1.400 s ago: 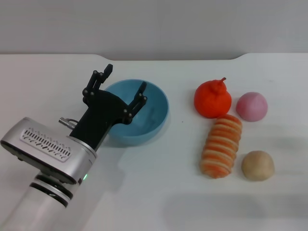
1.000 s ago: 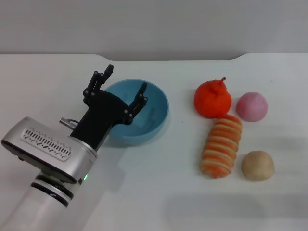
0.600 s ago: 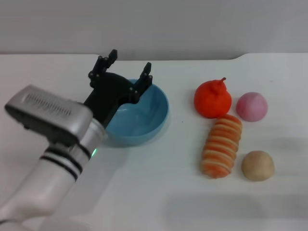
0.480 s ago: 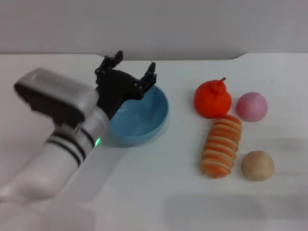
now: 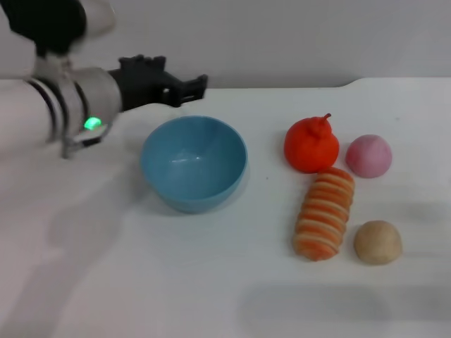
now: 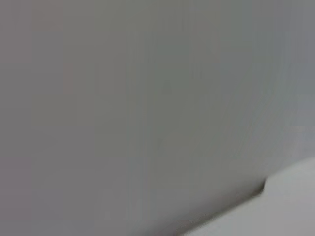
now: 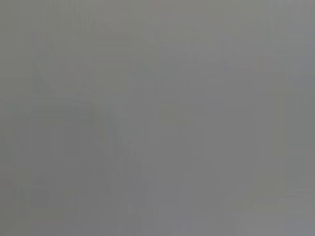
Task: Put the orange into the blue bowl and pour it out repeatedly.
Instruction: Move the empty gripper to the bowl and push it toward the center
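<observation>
My left gripper points level above the blue bowl's back rim [image 5: 192, 117]. It should pull back, tip down and then grip the bowl's rim on the gripper's own side [image 5: 145, 149].
The light blue bowl [image 5: 194, 163] stands upright and empty on the white table, left of centre in the head view. The red-orange orange [image 5: 311, 145], with its small stem up, sits on the table to the bowl's right, apart from it. My left gripper [image 5: 184, 79] is raised above the bowl's back rim, pointing sideways towards the right. It is open, holds nothing and touches nothing. The left wrist view shows only grey wall and a strip of table edge. My right gripper is out of view, and its wrist view shows plain grey.
An orange-and-cream striped bread roll [image 5: 324, 213] lies in front of the orange. A pink ball [image 5: 368, 155] sits to the orange's right and a tan ball [image 5: 377, 241] to the roll's right. The table's back edge [image 5: 282, 88] meets a grey wall.
My left gripper was over the bowl's left rim with its fingers pointing towards the back wall. It has lifted away up and turned to point right, still open and empty. The bowl and fruit have not moved.
</observation>
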